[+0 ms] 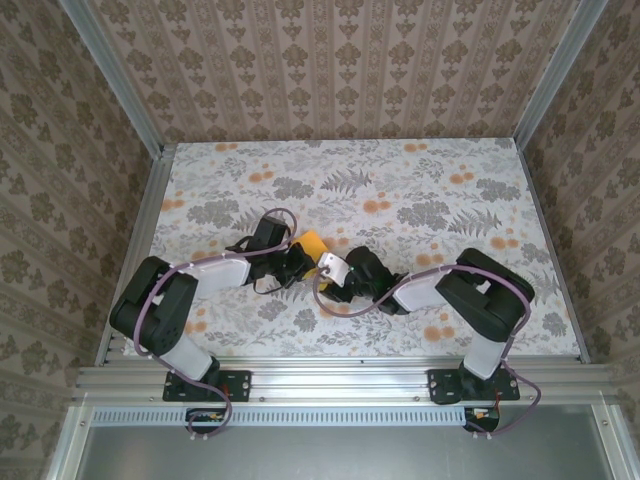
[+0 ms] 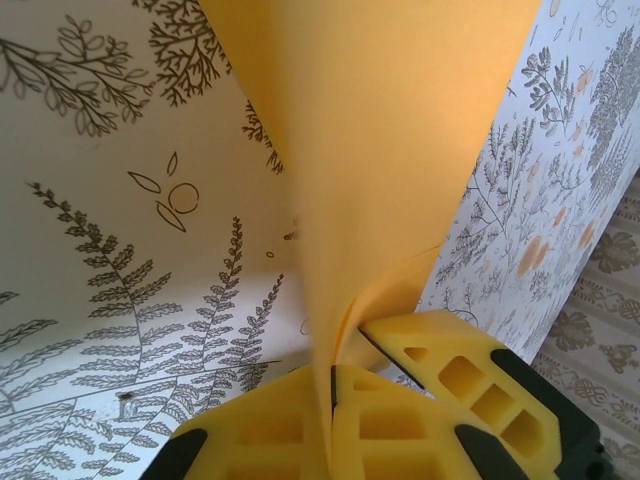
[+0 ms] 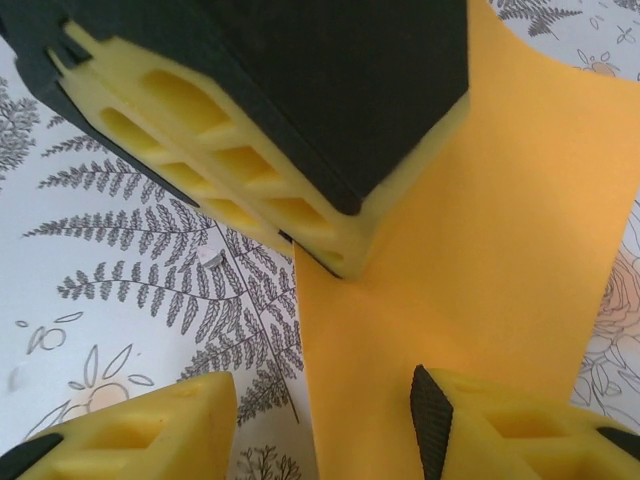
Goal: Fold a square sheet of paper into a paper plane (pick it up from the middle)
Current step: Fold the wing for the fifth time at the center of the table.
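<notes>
The sheet's lower edge [image 3: 325, 345] is crowded by both my grippers, so my right gripper should hold that edge while my left gripper opens and takes hold of the sheet's far end [image 1: 311, 240].
The square sheet of paper [image 1: 313, 243], plain orange-yellow, stands lifted and curved off the table near its middle. My left gripper [image 1: 299, 265] is shut on the sheet's lower edge; in the left wrist view its yellow pads [image 2: 270, 430] press together on the paper [image 2: 380, 150]. My right gripper [image 1: 336, 272] sits just to the right of it, open. In the right wrist view its fingertips [image 3: 325, 400] straddle the sheet's [image 3: 480, 270] left edge with a wide gap. The left gripper's body [image 3: 280, 110] is close above them. One right finger [image 2: 470, 370] appears beside the left pads.
The table [image 1: 400, 190] wears a grey fern and orange flower print cloth. Patterned walls close in the back and both sides, with aluminium posts at the corners. A metal rail [image 1: 340, 380] runs along the near edge by the arm bases.
</notes>
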